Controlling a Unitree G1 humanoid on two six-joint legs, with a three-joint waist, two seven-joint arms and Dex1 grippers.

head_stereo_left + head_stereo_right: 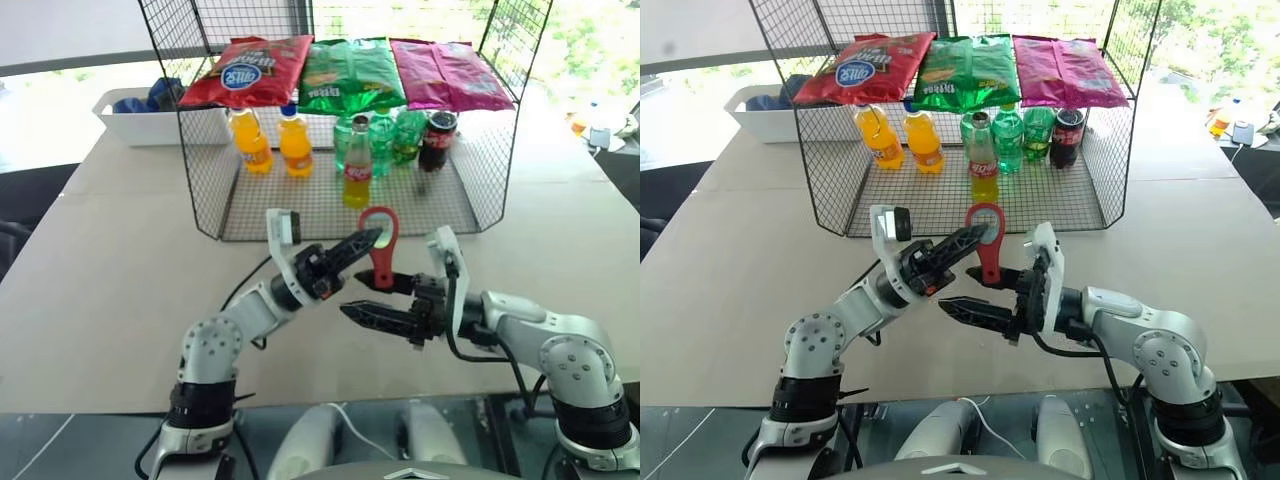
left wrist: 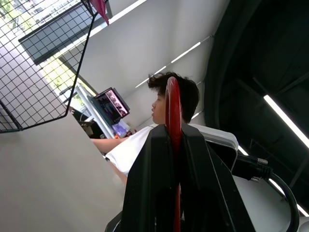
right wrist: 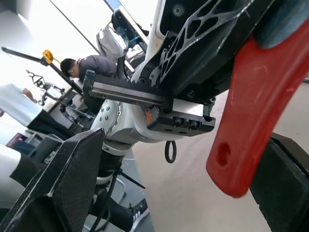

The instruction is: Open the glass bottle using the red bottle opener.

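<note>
I expect the cap (image 1: 361, 121) to pop off and drop clear when I lever the opener, because it is short and sits over the glass bottle's narrow neck (image 1: 359, 139).
The red bottle opener (image 1: 380, 240) stands upright in the air above the table's front, loop head up. My left gripper (image 1: 373, 237) is shut on its loop head; in the left wrist view the opener (image 2: 173, 108) is clamped edge-on between the fingers. My right gripper (image 1: 353, 294) points left, open, its jaws either side of the opener's handle end (image 3: 241, 145), which hangs close to one finger. The glass bottle (image 1: 357, 165), with yellow drink and a red label, stands upright inside the wire basket, beyond both grippers.
The wire basket (image 1: 300, 205) also holds two orange bottles (image 1: 272, 140), green bottles (image 1: 385, 135) and a dark cola bottle (image 1: 437, 140); chip bags (image 1: 350, 72) lie on its top. A white bin (image 1: 140, 125) sits back left. People (image 2: 169, 96) show behind.
</note>
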